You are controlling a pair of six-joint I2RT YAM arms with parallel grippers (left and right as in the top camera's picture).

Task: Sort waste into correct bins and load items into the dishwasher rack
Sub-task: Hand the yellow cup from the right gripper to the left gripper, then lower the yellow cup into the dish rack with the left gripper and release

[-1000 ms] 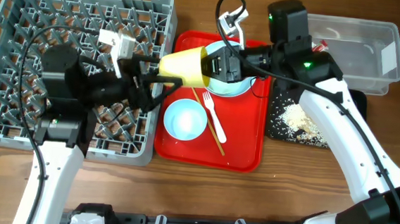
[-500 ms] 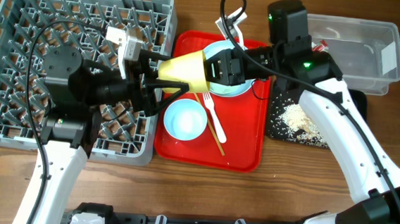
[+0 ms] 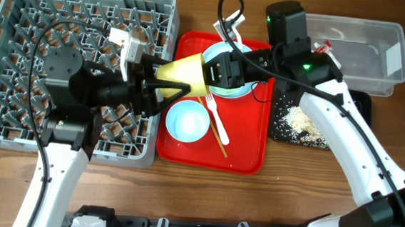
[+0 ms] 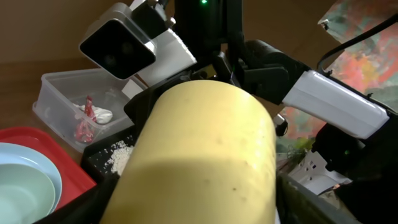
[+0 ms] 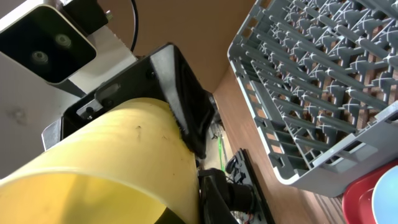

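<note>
My right gripper is holding the yellow cup's rim (image 3: 202, 72) across from the dishwasher rack, so my left gripper should grab the narrow base (image 3: 163, 79) and carry the cup to the rack.
The small yellow cup (image 3: 184, 71) hangs on its side in the air between the dishwasher rack (image 3: 15, 137) and the red serving tray (image 3: 246, 156). My right gripper (image 3: 216, 70) is shut on its wide rim end. My left gripper (image 3: 168, 75) is open, with one finger on each side of the cup's narrow base. The cup fills the left wrist view (image 4: 205, 149) and the right wrist view (image 5: 112, 162). One pale blue-green bowl (image 3: 188, 120), the white fork (image 3: 215, 114) and a single chopstick (image 3: 217, 134) lie on the red tray. A second bowl (image 3: 236, 91) sits partly hidden under my right arm.
The clear tub (image 3: 356, 61) at the back right holds the red wrapper (image 3: 323, 47) and white tissue (image 4: 99, 115). The black tray (image 3: 281, 128) in front of it holds rice scraps (image 3: 302, 120). The rack shows at the right of the right wrist view (image 5: 323, 74).
My left gripper moved slightly right and up at the cup's base. My right gripper shifted the cup slightly left toward it.
</note>
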